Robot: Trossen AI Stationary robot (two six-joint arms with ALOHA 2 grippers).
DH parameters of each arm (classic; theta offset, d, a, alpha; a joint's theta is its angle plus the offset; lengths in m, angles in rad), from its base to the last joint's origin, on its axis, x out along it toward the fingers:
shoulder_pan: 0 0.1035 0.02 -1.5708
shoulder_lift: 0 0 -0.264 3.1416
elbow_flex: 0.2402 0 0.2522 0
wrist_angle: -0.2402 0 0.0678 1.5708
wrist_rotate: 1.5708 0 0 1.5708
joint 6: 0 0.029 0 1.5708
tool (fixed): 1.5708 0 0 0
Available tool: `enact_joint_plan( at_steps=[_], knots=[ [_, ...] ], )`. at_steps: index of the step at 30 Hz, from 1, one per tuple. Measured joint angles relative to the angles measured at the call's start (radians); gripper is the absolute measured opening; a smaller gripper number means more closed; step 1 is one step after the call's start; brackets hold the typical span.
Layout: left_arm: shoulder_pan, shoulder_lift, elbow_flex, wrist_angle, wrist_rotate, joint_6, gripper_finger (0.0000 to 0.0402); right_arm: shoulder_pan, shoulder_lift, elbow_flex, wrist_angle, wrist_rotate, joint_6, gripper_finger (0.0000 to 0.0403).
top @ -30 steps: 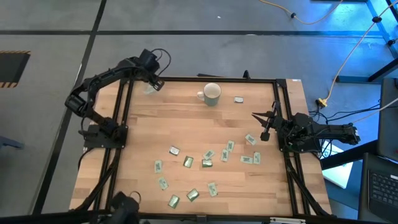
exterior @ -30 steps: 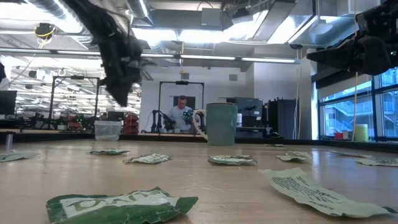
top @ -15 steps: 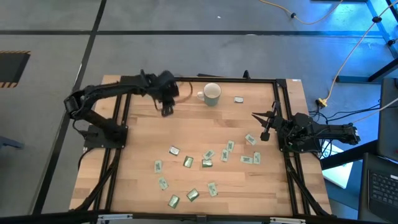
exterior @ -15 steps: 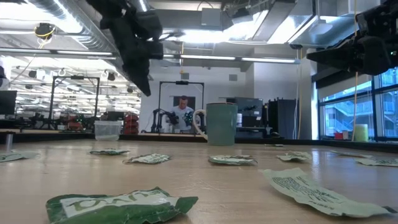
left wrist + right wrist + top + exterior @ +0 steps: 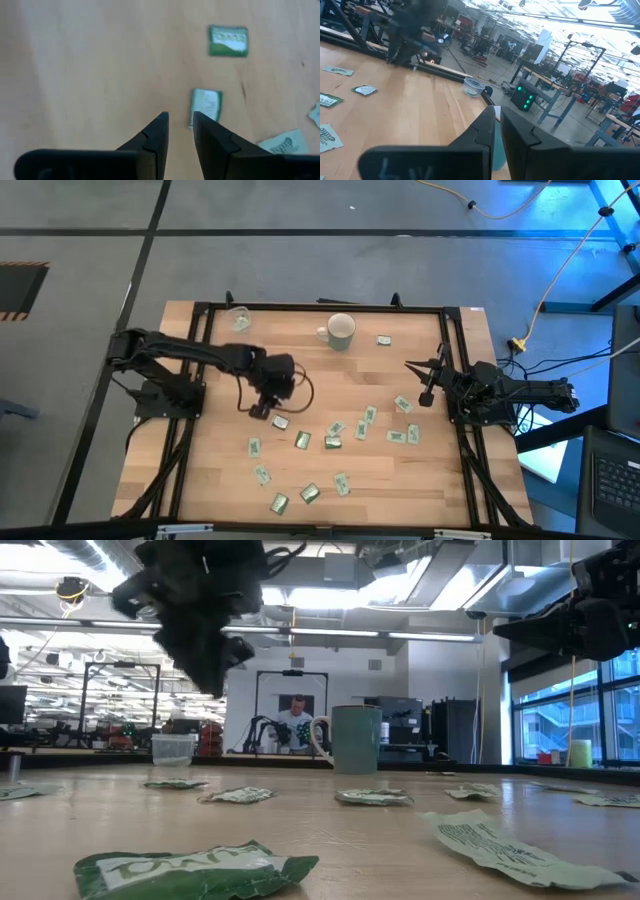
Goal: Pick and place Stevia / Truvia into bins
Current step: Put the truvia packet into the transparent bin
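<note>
My left gripper's fingers are open short of the white sachet (image 5: 280,422), which lies clear of its neighbours, so I keep lowering until they straddle its near edge (image 5: 209,116).
Several green and white Stevia sachets (image 5: 303,439) lie flat and scattered over the wooden table's near half; one more (image 5: 383,339) lies beside the pale mug (image 5: 341,331). The clear plastic cup (image 5: 238,318) stands at the far left corner. My left gripper (image 5: 258,412) hangs above the table left of centre, pointing steeply down, open with nothing between its fingers (image 5: 180,120). A white sachet (image 5: 206,105) lies just beyond its fingertips and a green one (image 5: 228,41) farther off. My right gripper (image 5: 422,380) waits at the right edge, shut (image 5: 497,116) and level.
A black metal frame (image 5: 320,307) runs around the table. The mug (image 5: 356,738) and the cup (image 5: 172,748) stand at the far side. A person is in the room beyond the table. Bare wood lies between the cup and the sachets.
My left gripper has swung from above the clear cup at the far left corner toward the table's near edge and a little right, ending over the sachets. It has rolled about its own axis on the way. Its fingers kept the same gap.
</note>
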Motion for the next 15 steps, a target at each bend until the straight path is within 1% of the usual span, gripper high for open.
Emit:
enact_joint_plan(
  at_steps=[2,4,5,9,10,15],
  knots=[
    [-0.032,0.015,-0.015,0.039,0.0,-0.011,0.0084,0.0,0.0,0.0,0.0,0.0,0.002,0.0035],
    [-0.061,0.034,-0.023,0.042,-0.01,-0.015,0.0084,0.0,0.0,0.0,0.001,0.0,0.003,0.0035],
    [-0.076,0.047,-0.024,0.039,-0.032,-0.018,0.0084,0.0,0.0,0.0,0.001,0.0,0.003,0.0035],
    [-0.121,0.098,-0.024,0.051,-0.171,-0.047,0.0084,0.0,0.0,0.0,0.0,0.0,0.003,0.0035],
    [-0.127,0.108,-0.024,0.051,-0.186,-0.047,0.0084,0.0,0.0,0.0,0.0,0.0,0.003,0.0035],
    [-0.139,0.159,-0.024,0.054,-0.174,-0.066,0.0084,0.0,0.0,0.0,-0.001,0.0,0.003,0.0035]
  ],
)
